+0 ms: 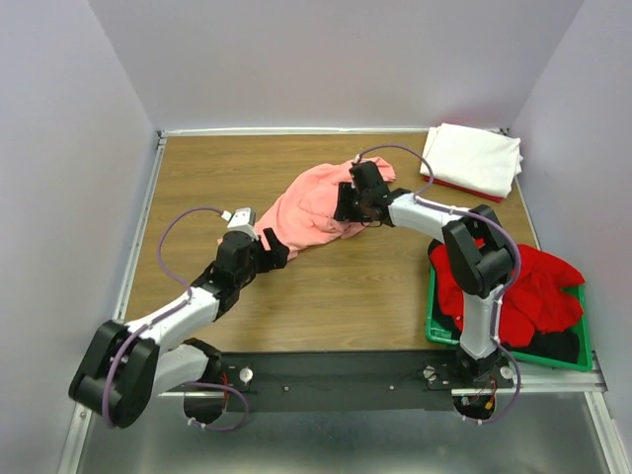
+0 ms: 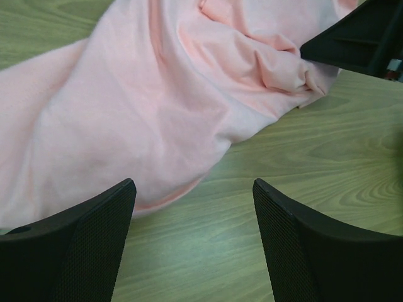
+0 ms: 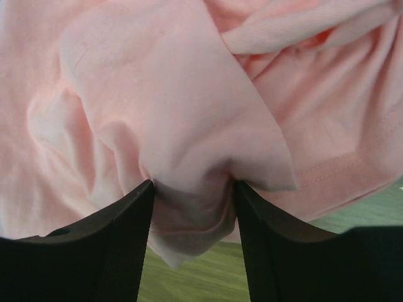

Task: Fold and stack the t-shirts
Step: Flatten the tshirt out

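Loose folds [image 1: 334,218] are bunched up across the salmon-pink t-shirt [image 1: 299,212]. The t-shirt will open out into a wide hanging sheet when I lift it between both grippers.
The salmon-pink t-shirt [image 1: 311,209] lies crumpled on the wooden table, mid-back. My right gripper [image 1: 348,205] is at its right side, and in the right wrist view the gripper [image 3: 192,189] is shut on a bunched fold of the shirt [image 3: 157,82], lifted just off the wood. My left gripper [image 1: 273,247] is open and empty at the shirt's near-left hem; in the left wrist view the gripper [image 2: 194,187] is low over the wood, just in front of the hem [image 2: 145,107]. A folded white t-shirt [image 1: 474,158] lies at the back right. A bright red t-shirt [image 1: 528,286] and a dark one [image 1: 558,346] fill the crate.
The green plastic crate [image 1: 433,331] stands at the near right beside the right arm's base. A red edge shows under the folded white shirt. Grey walls enclose the table on three sides. The right gripper's black body [image 2: 359,38] shows at the left wrist view's top right.
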`<state>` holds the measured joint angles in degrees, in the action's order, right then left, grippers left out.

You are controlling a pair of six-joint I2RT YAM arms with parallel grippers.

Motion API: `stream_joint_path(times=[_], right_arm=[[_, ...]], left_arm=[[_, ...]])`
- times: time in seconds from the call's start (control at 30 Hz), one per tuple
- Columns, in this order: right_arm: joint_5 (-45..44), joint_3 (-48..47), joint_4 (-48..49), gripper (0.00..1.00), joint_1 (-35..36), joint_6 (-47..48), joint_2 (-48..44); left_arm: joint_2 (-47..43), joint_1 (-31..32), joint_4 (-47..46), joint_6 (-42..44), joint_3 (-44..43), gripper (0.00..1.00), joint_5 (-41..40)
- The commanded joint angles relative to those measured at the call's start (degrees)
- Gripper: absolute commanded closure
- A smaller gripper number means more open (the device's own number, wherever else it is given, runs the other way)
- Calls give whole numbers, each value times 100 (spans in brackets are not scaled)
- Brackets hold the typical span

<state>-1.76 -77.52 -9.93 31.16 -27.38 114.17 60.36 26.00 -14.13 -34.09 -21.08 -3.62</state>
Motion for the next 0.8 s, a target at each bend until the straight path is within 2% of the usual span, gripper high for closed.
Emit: stream_joint_path(times=[0.0, 0.13, 0.3, 0.43, 0.47, 0.53, 0.57, 0.63, 0.77], right_arm=[[614, 297, 44, 41, 372, -250, -228], [967, 570, 53, 45, 751, -541, -351], [1449, 791, 324, 45, 1706, -936, -658], [1494, 738, 361, 37, 2201, -1033, -957], [1425, 799, 361, 30, 2219, -1033, -1176], [1092, 904, 334, 24, 2219, -981, -1484], [568, 1061, 282, 18, 2219, -928, -1816], [55, 1194, 159, 13, 2115, -840, -2108], [-692, 1616, -166, 11, 1790, -848, -2820]], left_arm=[[633, -25, -678, 60, -27, 17, 203], [1004, -236, -819, 183, -186, 16, 300], [1302, -595, -1074, 315, -282, 15, 660], [1557, -710, -1118, 341, -362, 15, 731], [1601, -719, -1144, 341, -379, 15, 783], [1611, -763, -1136, 341, -388, 15, 836], [1576, -772, -1127, 333, -388, 15, 854], [1392, -772, -1066, 289, -353, 15, 924], [733, -658, -776, 297, -256, 16, 767]])
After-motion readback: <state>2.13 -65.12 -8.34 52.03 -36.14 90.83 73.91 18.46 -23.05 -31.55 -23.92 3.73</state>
